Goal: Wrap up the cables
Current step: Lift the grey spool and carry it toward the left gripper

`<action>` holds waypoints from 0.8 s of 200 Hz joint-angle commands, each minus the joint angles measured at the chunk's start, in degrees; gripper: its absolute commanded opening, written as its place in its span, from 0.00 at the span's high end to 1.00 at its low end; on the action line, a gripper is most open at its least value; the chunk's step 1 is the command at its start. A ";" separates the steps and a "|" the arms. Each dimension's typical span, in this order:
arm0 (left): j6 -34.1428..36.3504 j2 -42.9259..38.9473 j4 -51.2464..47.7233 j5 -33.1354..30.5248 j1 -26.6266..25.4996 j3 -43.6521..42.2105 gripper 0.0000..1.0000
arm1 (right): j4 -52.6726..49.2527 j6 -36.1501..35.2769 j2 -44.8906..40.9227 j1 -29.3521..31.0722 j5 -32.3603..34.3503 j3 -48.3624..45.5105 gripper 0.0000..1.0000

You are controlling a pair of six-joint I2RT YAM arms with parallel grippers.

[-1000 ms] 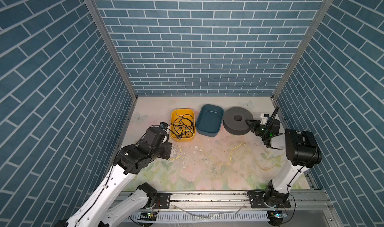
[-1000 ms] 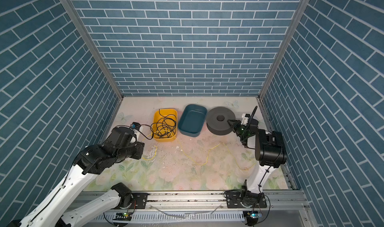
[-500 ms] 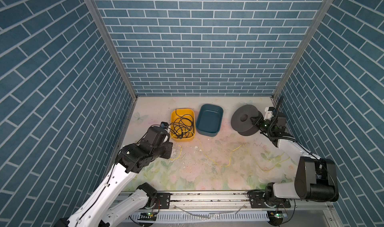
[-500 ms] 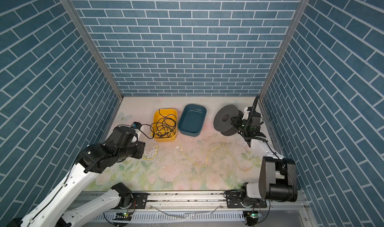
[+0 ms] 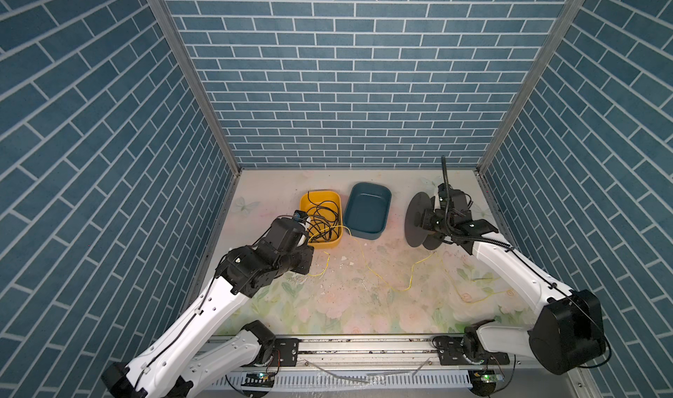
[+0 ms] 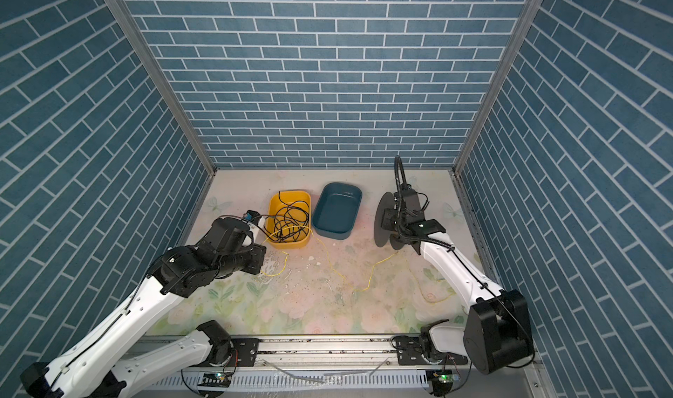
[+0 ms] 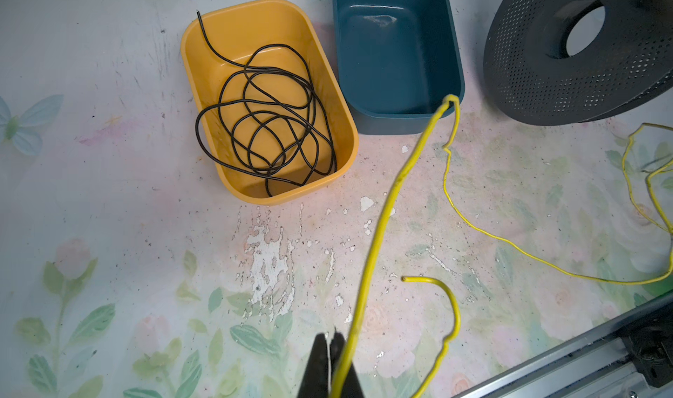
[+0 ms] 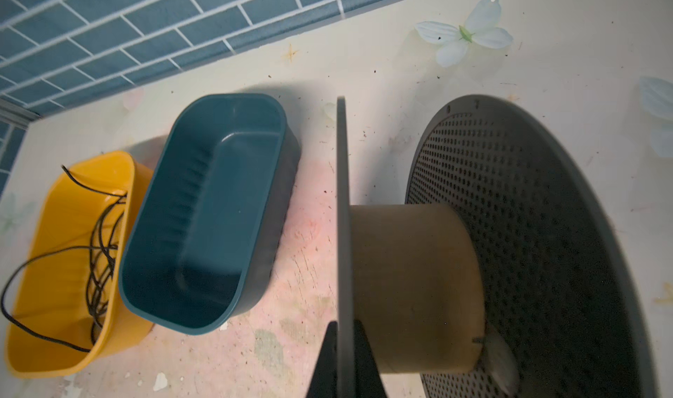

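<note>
I can see the spool upright (image 5: 416, 219) and the mat clear up to the teal tray. My right gripper should now move the spool and let go beside the tray (image 5: 397, 220).
The cables show as one thin yellow wire (image 5: 365, 258) (image 6: 370, 276) winding across the floral mat from the yellow tray toward the spool. In the left wrist view the cable (image 7: 386, 210) rises off the mat into my left gripper (image 7: 329, 338), which is shut on it; its free end curls beside the fingers. A dark grey spool (image 5: 415, 228) (image 6: 382, 228) with a tan core (image 8: 415, 287) stands on edge at the right. My right gripper (image 8: 344, 329) is shut on the thin edge of one of the spool's perforated flanges. No cable lies on the core.
A yellow tray (image 5: 329, 245) (image 7: 349, 152) holds a tangle of thin black wire. A teal tray (image 5: 368, 210) (image 8: 204, 319) stands beside it, between the yellow tray and the spool. Brick walls close three sides, and a metal rail (image 5: 364, 345) runs along the front.
The spool lay flat a second ago; my right gripper has tipped it up onto its edge, and the right arm's elbow swung out and down. The left arm has hardly moved.
</note>
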 commanded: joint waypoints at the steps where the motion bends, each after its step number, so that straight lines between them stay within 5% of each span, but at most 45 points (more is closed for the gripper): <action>1: -0.06 0.88 1.51 -1.27 -1.30 1.21 0.96 | -3.82 -2.30 2.33 4.28 9.89 4.97 1.00; 57: -0.40 1.85 2.81 -2.89 -4.06 1.51 0.96 | -5.05 -0.55 10.00 14.62 20.34 11.96 1.00; 160: -0.58 3.05 4.45 -2.89 -5.04 1.33 0.96 | -2.82 5.01 14.17 16.02 17.87 15.45 1.00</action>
